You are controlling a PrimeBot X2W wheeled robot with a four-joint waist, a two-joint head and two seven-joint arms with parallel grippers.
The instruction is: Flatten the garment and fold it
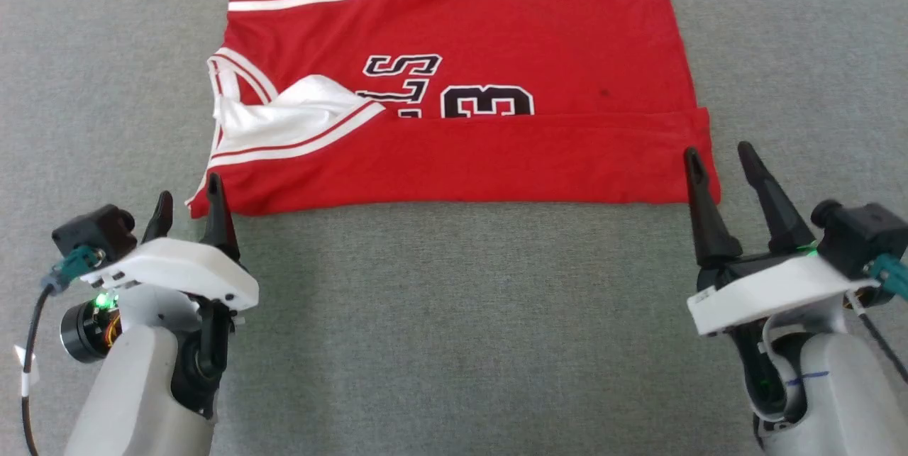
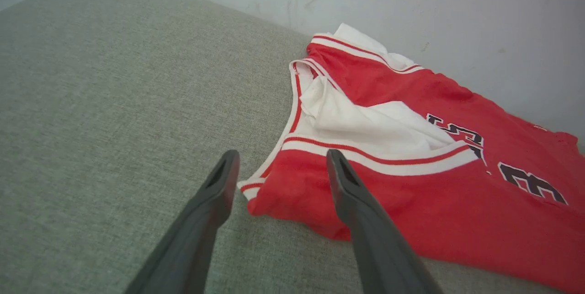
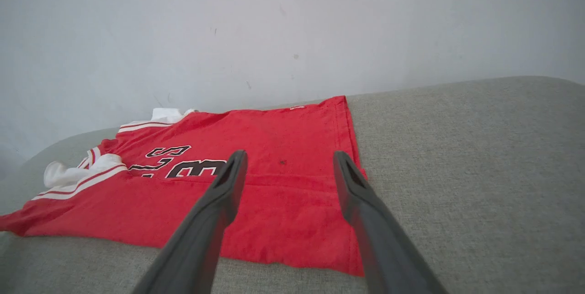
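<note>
The flat red front (image 1: 528, 26) will fold over the black letters when I carry the sleeve toward me, because the far white sleeve joins it.
The garment (image 1: 496, 52) lies on the grey fabric surface, a red jersey with white striped sleeves, its near edge folded over so the fold covers the lower half of the black letters and number. My left gripper (image 1: 189, 201) is open at the garment's near left corner (image 2: 260, 198), holding nothing. At the near right corner (image 3: 333, 248) my right gripper (image 1: 718, 159) is open too, its fingers well above the cloth edge. The near white sleeve (image 2: 361, 125) lies folded onto the red front.
The grey upholstered surface (image 1: 454, 328) stretches around the garment on all sides. A pale wall (image 3: 292, 24) rises just behind the garment's far edge.
</note>
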